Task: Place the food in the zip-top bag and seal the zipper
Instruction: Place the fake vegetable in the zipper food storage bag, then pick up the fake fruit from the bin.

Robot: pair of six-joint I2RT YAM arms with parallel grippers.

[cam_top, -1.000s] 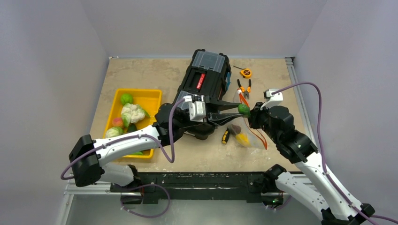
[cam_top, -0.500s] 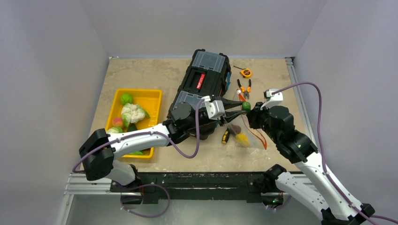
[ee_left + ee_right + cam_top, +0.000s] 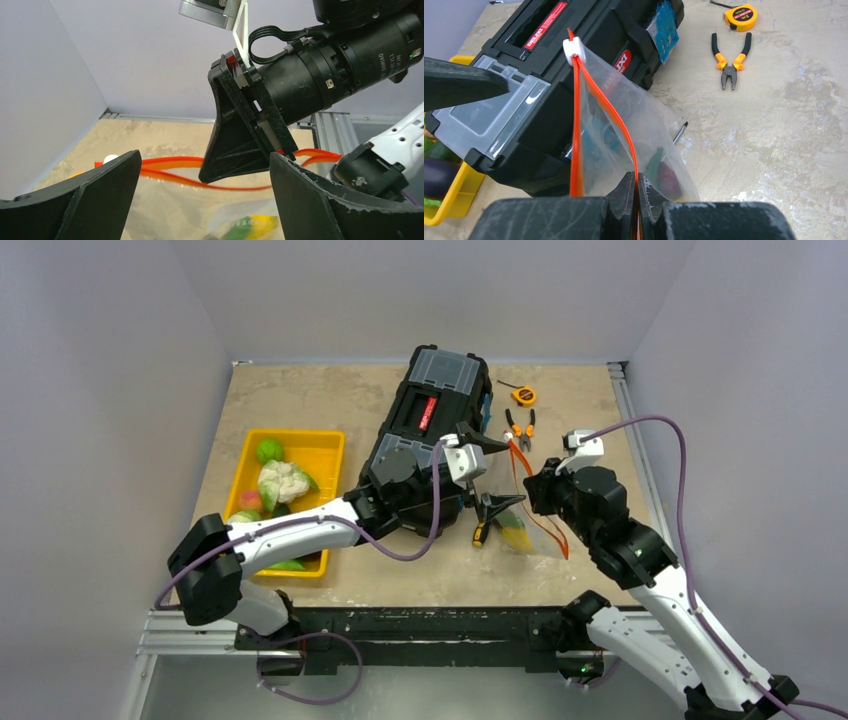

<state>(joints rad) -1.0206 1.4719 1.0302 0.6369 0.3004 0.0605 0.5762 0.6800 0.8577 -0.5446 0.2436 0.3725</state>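
The green cabbage is clear of the white cauliflower (image 3: 279, 465), so my open left gripper should go on going to the yellow tray until its fingers hold the cabbage (image 3: 270, 450).
The clear zip-top bag (image 3: 530, 525) hangs with its mouth held up beside the black toolbox. My right gripper (image 3: 637, 186) is shut on the red-orange zipper (image 3: 609, 105) at one side of the mouth; a white slider (image 3: 574, 48) sits at the far end. My left gripper (image 3: 514, 473) stands wide open over the bag mouth, with nothing between its fingers (image 3: 75, 200). Inside the bag lie a yellow piece of food (image 3: 245, 225), a green piece and a dark red piece (image 3: 669, 177). More food, including white cauliflower (image 3: 283, 480), lies in the yellow tray (image 3: 330, 440).
The black toolbox (image 3: 430, 405) lies just left of the bag. A black-and-yellow screwdriver (image 3: 481, 531) lies by the bag's lower corner. Orange-handled pliers (image 3: 730, 60) and a yellow tape measure (image 3: 742, 16) lie behind the bag, towards the far right.
My left gripper, shut on a small green piece at the bag mouth, has opened wide; the green piece is no longer between its fingers. The right gripper kept its hold on the zipper.
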